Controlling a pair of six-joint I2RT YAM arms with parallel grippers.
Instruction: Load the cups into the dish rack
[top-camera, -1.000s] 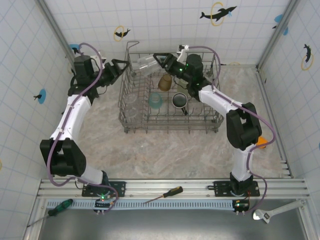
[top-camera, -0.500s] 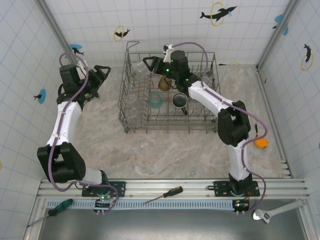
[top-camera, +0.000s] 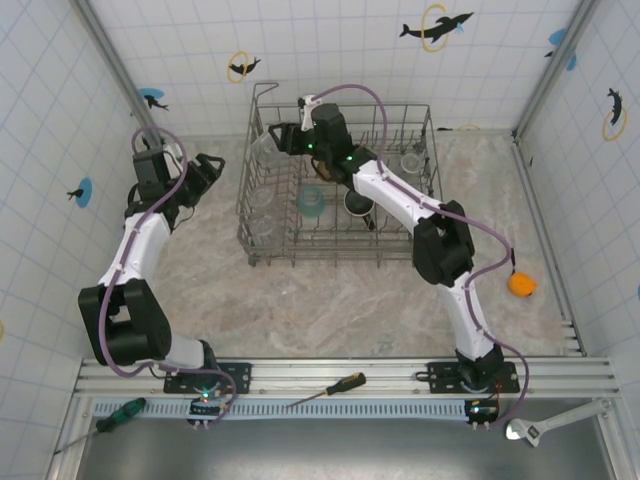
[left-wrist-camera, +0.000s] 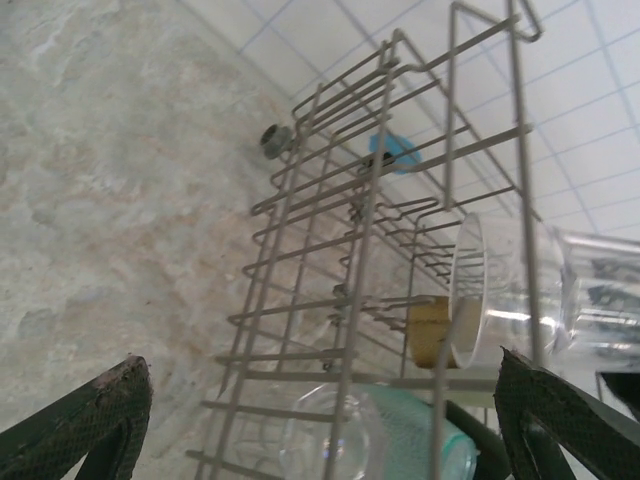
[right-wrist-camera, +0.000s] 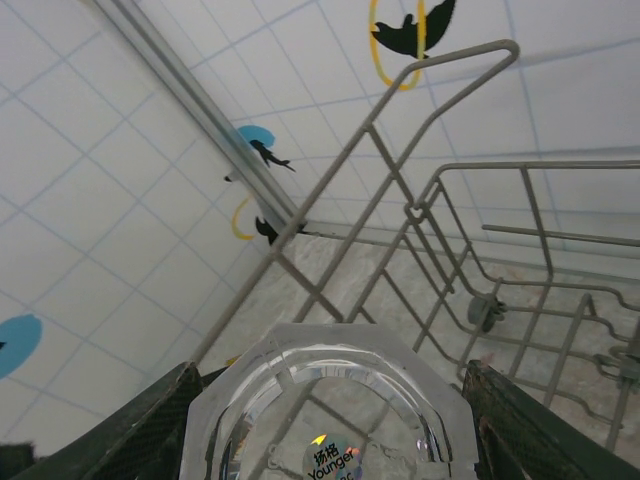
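Note:
The held clear cup's opening (left-wrist-camera: 472, 292) faces down and the rack's spot (top-camera: 263, 173) behind the other clear cups is free, so the robot's right gripper should keep going down and let go there.
The grey wire dish rack (top-camera: 420, 245) stands mid-table. My right gripper (top-camera: 281, 140) reaches over its back left corner, shut on a clear cup (top-camera: 266, 150), whose octagonal base (right-wrist-camera: 330, 370) sits between the fingers (right-wrist-camera: 150, 425). My left gripper (top-camera: 207, 172) is open and empty, left of the rack, facing its side wires (left-wrist-camera: 370, 190). Inside stand a pale green cup (top-camera: 311, 203), a dark mug (top-camera: 358, 203) and clear cups (top-camera: 262, 196). The left wrist view shows the held clear cup (left-wrist-camera: 510, 290), an amber cup (left-wrist-camera: 430, 330) and the green cup (left-wrist-camera: 440, 445).
An orange object (top-camera: 520, 284) lies on the table right of the rack. Two screwdrivers (top-camera: 335, 387) (top-camera: 120, 413) and a wrench (top-camera: 545, 426) rest on the front rail. Tiled walls close in left, back and right.
My right gripper has carried the clear cup leftward along the rack's back to the left corner. My left gripper has drawn away from the cup, out to the rack's left.

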